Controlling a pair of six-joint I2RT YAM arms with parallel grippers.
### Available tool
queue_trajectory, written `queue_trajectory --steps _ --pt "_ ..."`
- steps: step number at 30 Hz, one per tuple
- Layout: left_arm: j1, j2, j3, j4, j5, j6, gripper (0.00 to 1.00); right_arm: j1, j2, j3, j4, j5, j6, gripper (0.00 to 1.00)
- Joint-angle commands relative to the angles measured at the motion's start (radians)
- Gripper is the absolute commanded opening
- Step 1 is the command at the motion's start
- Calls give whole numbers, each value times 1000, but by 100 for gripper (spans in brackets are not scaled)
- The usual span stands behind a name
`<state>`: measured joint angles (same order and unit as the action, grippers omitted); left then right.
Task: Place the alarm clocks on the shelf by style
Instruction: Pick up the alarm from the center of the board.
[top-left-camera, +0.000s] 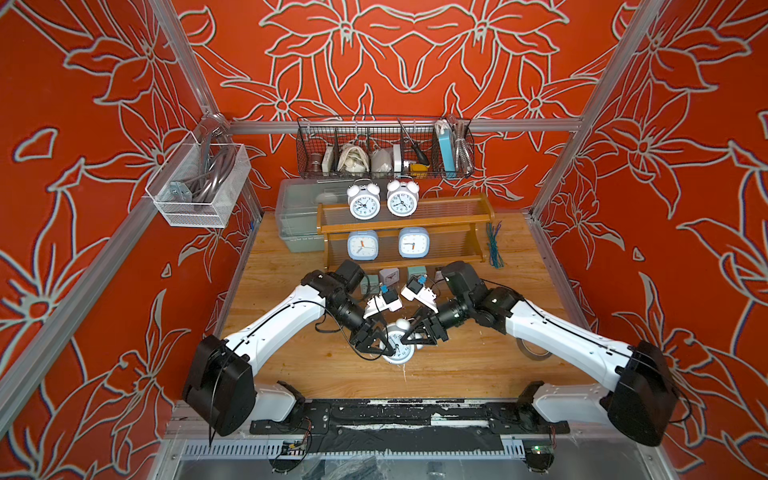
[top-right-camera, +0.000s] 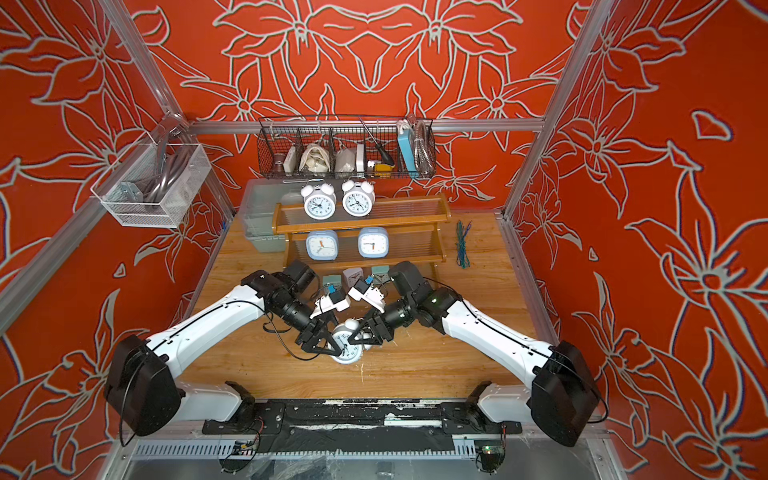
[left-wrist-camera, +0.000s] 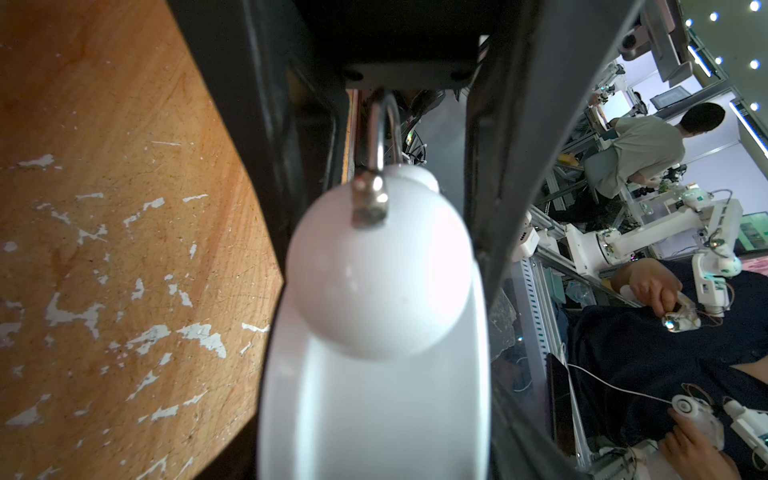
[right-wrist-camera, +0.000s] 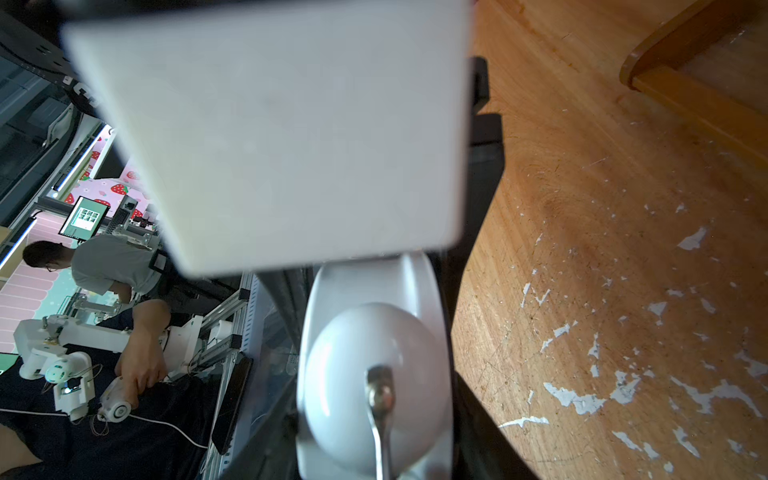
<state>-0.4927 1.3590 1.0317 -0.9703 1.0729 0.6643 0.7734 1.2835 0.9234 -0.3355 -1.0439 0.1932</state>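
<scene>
The top level's loose end (top-left-camera: 450, 208) is on my right gripper's side. My left gripper should therefore pass the twin-bell clock (top-left-camera: 399, 350) to my right gripper.
A white twin-bell alarm clock (top-left-camera: 398, 348) (top-right-camera: 347, 348) hangs just above the table's middle, held from both sides. My left gripper (top-left-camera: 388, 347) is shut on its round body (left-wrist-camera: 374, 415). My right gripper (top-left-camera: 415, 334) is shut on it by the bell end (right-wrist-camera: 374, 374). On the shelf (top-left-camera: 449, 227), two more twin-bell clocks (top-left-camera: 364, 202) (top-left-camera: 402, 199) stand on the top tier. Two light-blue square clocks (top-left-camera: 363, 245) (top-left-camera: 414, 243) stand on the middle tier. On the lowest tier, a whitish-lilac cube clock (top-left-camera: 389, 275) and a teal one (top-left-camera: 417, 273) show behind my arms.
A black wire basket (top-left-camera: 384, 145) hangs on the back wall and a grey plastic bin (top-left-camera: 297, 216) sits left of the shelf. A white mesh basket (top-left-camera: 199, 183) hangs on the left wall. Wire ties (top-left-camera: 494, 245) and a tape roll (top-left-camera: 534, 349) lie at the right.
</scene>
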Motion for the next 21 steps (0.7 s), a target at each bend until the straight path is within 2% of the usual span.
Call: queue_trajectory --steps 1,4,10,15,16,17,21 --pt "-5 -4 18 -17 30 11 58 5 2 28 21 -20 -16 41" --pt "-6 -3 21 -17 32 9 48 4 2 28 9 -9 -26 43" --pt "-6 -1 36 -11 42 -22 34 5 -16 26 18 26 -4 55" --pt "7 -31 39 35 44 -92 26 4 -76 -14 66 120 56 76" --pt "15 -39 41 36 52 -99 26 4 -92 -23 73 156 72 96" --pt "27 -49 45 38 64 -105 25 3 -111 -32 79 191 88 100" --pt "74 -93 51 75 95 -157 25 4 -191 -72 131 317 163 100"
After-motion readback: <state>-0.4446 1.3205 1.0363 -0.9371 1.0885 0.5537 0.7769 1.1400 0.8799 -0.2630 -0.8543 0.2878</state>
